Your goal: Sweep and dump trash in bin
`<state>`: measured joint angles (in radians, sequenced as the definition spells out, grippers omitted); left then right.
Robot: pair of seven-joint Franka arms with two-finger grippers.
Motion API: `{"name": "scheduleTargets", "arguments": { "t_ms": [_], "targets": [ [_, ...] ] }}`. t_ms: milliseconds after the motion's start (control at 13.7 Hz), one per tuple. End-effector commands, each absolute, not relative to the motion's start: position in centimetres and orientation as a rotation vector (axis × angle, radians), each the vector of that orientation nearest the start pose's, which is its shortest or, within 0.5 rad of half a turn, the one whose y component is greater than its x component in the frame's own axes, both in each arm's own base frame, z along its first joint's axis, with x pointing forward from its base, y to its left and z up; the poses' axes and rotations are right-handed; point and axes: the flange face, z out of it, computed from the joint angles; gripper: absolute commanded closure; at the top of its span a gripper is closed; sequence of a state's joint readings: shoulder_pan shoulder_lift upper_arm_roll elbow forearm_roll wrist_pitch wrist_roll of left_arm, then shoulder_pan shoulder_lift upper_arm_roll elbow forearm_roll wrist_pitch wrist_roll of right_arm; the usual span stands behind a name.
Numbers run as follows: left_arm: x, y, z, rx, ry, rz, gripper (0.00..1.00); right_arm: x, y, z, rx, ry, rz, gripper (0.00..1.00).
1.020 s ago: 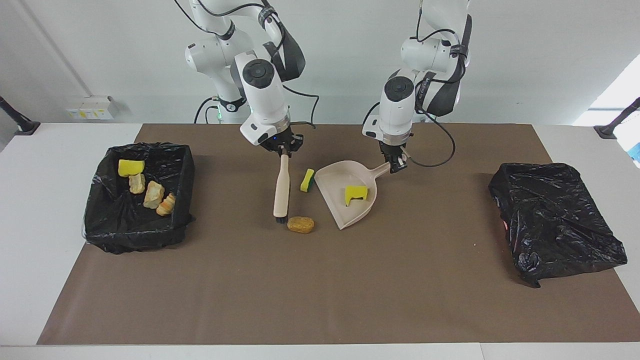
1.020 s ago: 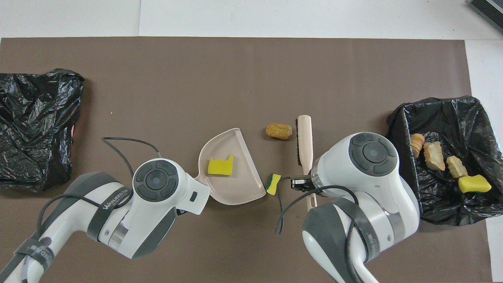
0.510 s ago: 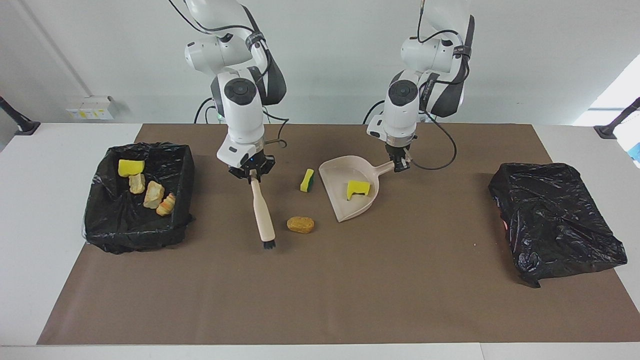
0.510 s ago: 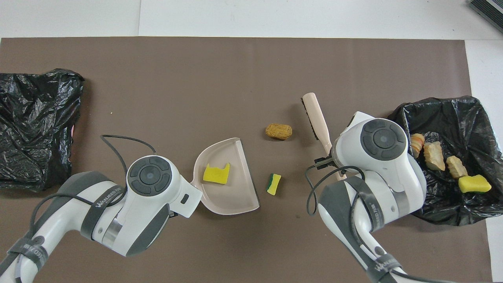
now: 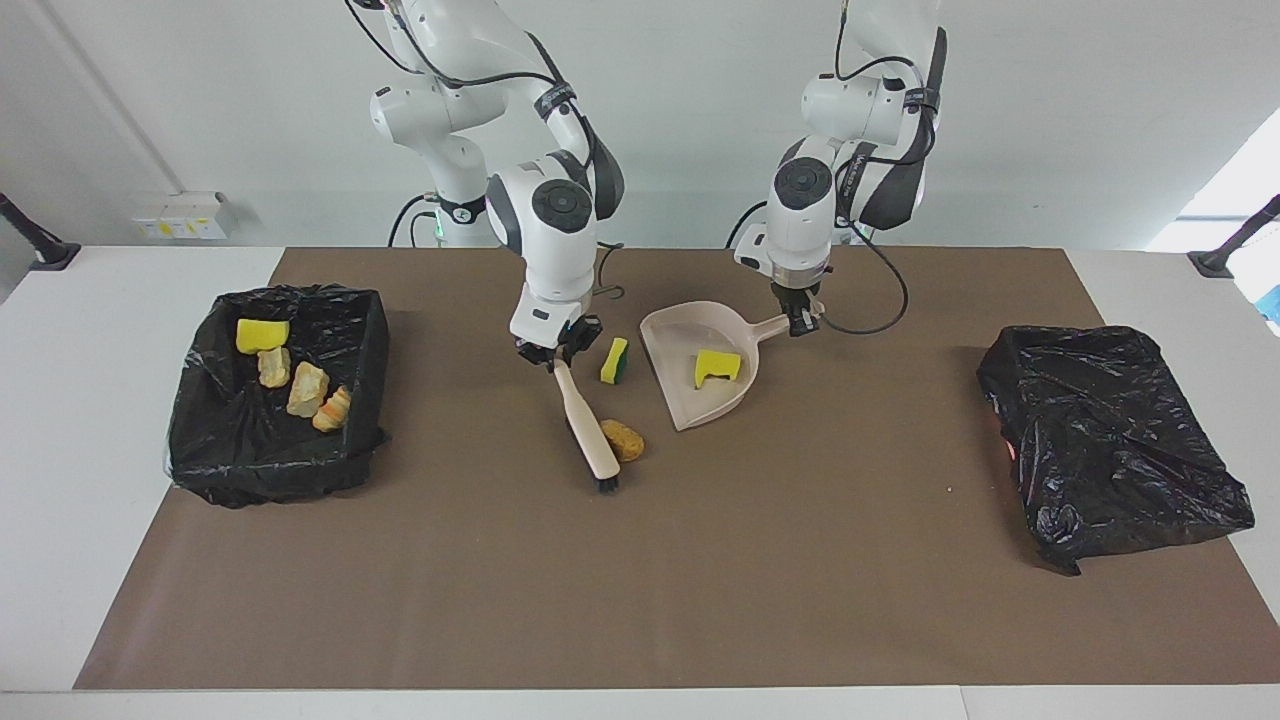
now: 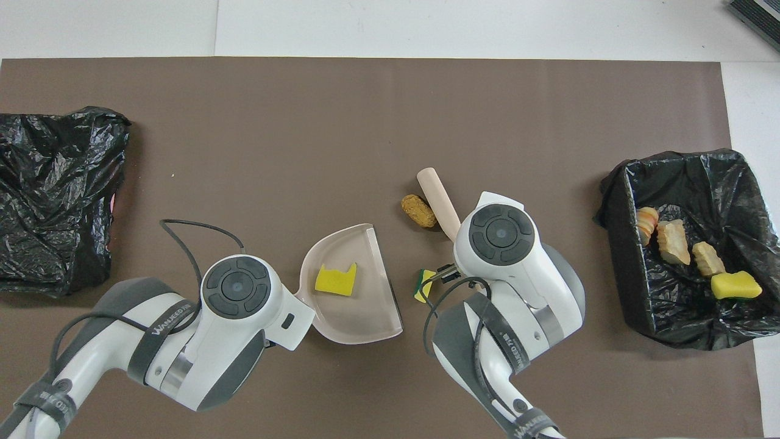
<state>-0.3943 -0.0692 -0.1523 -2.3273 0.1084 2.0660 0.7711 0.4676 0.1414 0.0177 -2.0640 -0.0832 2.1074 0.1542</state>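
The tan chunk [image 6: 418,211] and green-backed sponge bit are between the slanted brush and the dustpan [image 6: 374,292], so next my right gripper sets the brush straight and sweeps both into the dustpan.
My right gripper [image 5: 553,355] is shut on the handle of a beige brush [image 5: 585,430]. The brush's bristle end rests on the mat against a tan bread-like chunk [image 5: 626,440]; brush [image 6: 437,201] and chunk [image 6: 418,210] also show in the overhead view. A green-backed yellow sponge bit [image 5: 614,360] lies between my right gripper and the beige dustpan [image 5: 680,340]. My left gripper [image 5: 800,322] is shut on the dustpan's handle. A yellow sponge bit [image 5: 717,367] lies in the pan. Several trash pieces [image 5: 295,385] lie in the black-lined bin [image 5: 372,335].
The bin [image 6: 615,201] stands at the right arm's end of the table. A crumpled black bag [image 5: 1110,440] lies at the left arm's end. A brown mat [image 5: 700,580] covers the table, bare farther from the robots than the brush.
My right gripper swung the brush out toward the bin, then back toward the dustpan, and it has nudged the bread-like chunk toward the pan. The dustpan shifted slightly toward the robots.
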Motion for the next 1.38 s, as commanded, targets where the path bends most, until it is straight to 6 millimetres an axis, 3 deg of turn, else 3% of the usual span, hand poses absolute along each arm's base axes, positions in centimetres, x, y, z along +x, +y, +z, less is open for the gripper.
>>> {"name": "scheduleTargets", "arguments": {
  "t_ms": [0, 146, 291, 510, 656, 802, 947, 1093, 1312],
  "targets": [
    [39.8, -24.1, 35.3, -2.331, 1.930, 0.319, 1.00, 47.5, 26.9, 36.5, -3.134, -0.546, 0.142, 1.00],
    [39.9, -24.1, 35.3, -2.343, 1.917, 0.313, 1.00, 45.9, 29.4, 37.1, -3.114, -0.562, 0.138, 1.00],
    [39.9, -24.1, 35.3, -2.356, 1.898, 0.310, 1.00, 44.8, 30.0, 37.0, -3.108, -0.493, 0.157, 1.00],
    [40.1, -24.2, 35.4, -2.369, 1.882, 0.302, 1.00, 41.2, 35.0, 35.2, -3.102, -0.327, 0.187, 1.00],
    [40.1, -24.2, 35.4, -2.369, 1.882, 0.302, 1.00, 39.7, 38.3, 35.9, -3.011, -0.166, 0.166, 1.00],
    [40.1, -24.2, 35.4, -2.370, 1.880, 0.302, 1.00, 39.3, 39.5, 37.7, -2.973, -0.122, 0.209, 1.00],
    [40.1, -24.2, 35.4, -2.370, 1.880, 0.302, 1.00, 40.6, 36.1, 40.2, -2.990, -0.076, 0.287, 1.00],
    [40.1, -24.2, 35.4, -2.370, 1.880, 0.302, 1.00, 41.3, 33.4, 41.4, -3.005, -0.026, 0.317, 1.00],
    [40.1, -24.2, 35.4, -2.376, 1.873, 0.301, 1.00, 42.3, 29.0, 40.0, -3.069, -0.033, 0.303, 1.00]
  ]
}}
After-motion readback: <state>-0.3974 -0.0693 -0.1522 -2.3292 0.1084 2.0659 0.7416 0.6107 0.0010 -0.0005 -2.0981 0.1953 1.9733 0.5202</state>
